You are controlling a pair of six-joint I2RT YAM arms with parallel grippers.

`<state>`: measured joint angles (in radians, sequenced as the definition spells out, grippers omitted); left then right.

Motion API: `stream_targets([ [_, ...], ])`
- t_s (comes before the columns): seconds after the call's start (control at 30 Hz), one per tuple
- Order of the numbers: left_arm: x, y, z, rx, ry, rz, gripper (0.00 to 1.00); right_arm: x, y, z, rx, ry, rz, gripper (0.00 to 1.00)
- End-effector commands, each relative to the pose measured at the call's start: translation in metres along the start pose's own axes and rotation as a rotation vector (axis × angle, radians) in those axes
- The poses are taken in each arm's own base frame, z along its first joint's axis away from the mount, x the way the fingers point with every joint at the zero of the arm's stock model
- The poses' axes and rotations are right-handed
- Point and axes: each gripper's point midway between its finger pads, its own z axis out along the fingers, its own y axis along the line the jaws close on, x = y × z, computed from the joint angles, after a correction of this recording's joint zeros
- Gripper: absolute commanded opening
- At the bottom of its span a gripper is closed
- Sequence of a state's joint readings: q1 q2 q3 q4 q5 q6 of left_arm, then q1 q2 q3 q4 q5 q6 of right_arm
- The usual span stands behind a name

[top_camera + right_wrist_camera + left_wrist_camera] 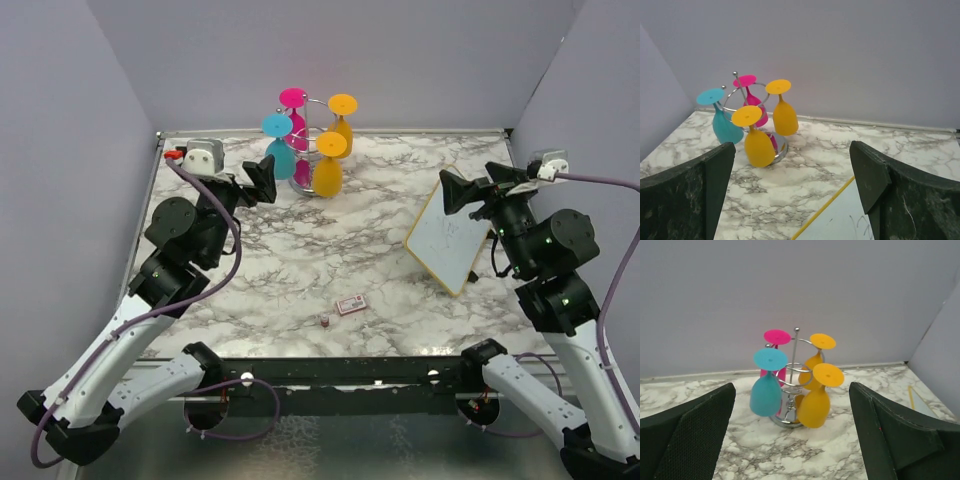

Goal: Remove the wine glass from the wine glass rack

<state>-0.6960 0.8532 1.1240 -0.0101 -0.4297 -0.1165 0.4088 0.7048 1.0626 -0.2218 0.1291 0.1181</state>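
Note:
The near yellow glass's base [331,144] is clear of its neighbours and the way is open, so the robot's right gripper should keep going toward the base's rim [345,146] and close there.
The chrome wine glass rack [304,184] stands at the back middle of the marble table. Several wine glasses hang upside down from its top ring: a teal one [280,158], a pink one [296,118], a near yellow one [328,174] and a far yellow one [343,124]. My left gripper [262,181] is open and empty, just left of the rack and pointing at it. In the left wrist view the teal glass [766,392] and the near yellow glass [815,405] hang between its fingers [705,430]. My right gripper [456,191] is open and empty, well right of the rack [781,149].
A white board with a yellow edge [448,240] lies tilted under my right gripper. A small pink card [350,305] and a tiny object [324,320] lie near the front middle. Lilac walls close in the back and both sides.

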Motion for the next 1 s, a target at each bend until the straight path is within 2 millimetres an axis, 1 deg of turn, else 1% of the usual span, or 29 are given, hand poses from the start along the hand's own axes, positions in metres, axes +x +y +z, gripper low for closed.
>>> stream_targets([
  [0.0, 0.008, 0.02, 0.004, -0.049, -0.023, -0.023, 0.99, 0.012, -0.012, 0.012, 0.056, 0.021, 0.06, 1.0],
  [0.17, 0.032, 0.047, 0.009, -0.123, -0.013, -0.03, 0.99, 0.031, -0.027, 0.027, 0.122, 0.072, 0.141, 1.0],
  [0.27, 0.043, 0.059, 0.011, -0.151, -0.014, -0.047, 0.99, 0.041, -0.028, 0.036, 0.112, 0.098, 0.183, 1.0],
  [0.37, 0.052, 0.067, 0.012, -0.171, -0.014, -0.065, 0.99, 0.048, -0.026, 0.04, 0.092, 0.102, 0.226, 1.0],
  [0.5, 0.058, 0.075, 0.011, -0.188, -0.03, -0.095, 0.99, 0.06, -0.025, 0.038, 0.065, 0.094, 0.269, 1.0],
  [0.63, 0.062, 0.077, 0.013, -0.184, -0.049, -0.11, 0.99, 0.073, -0.016, 0.038, 0.01, 0.12, 0.317, 1.0],
  [0.73, 0.063, 0.079, 0.014, -0.185, -0.055, -0.109, 0.99, 0.084, -0.006, 0.043, -0.046, 0.162, 0.348, 1.0],
  [0.83, 0.06, 0.079, 0.015, -0.184, -0.054, -0.099, 0.99, 0.096, 0.002, 0.054, -0.084, 0.234, 0.386, 1.0],
  [0.97, 0.058, 0.079, 0.017, -0.18, -0.053, -0.09, 0.98, 0.109, 0.017, 0.075, -0.157, 0.321, 0.456, 1.0],
])
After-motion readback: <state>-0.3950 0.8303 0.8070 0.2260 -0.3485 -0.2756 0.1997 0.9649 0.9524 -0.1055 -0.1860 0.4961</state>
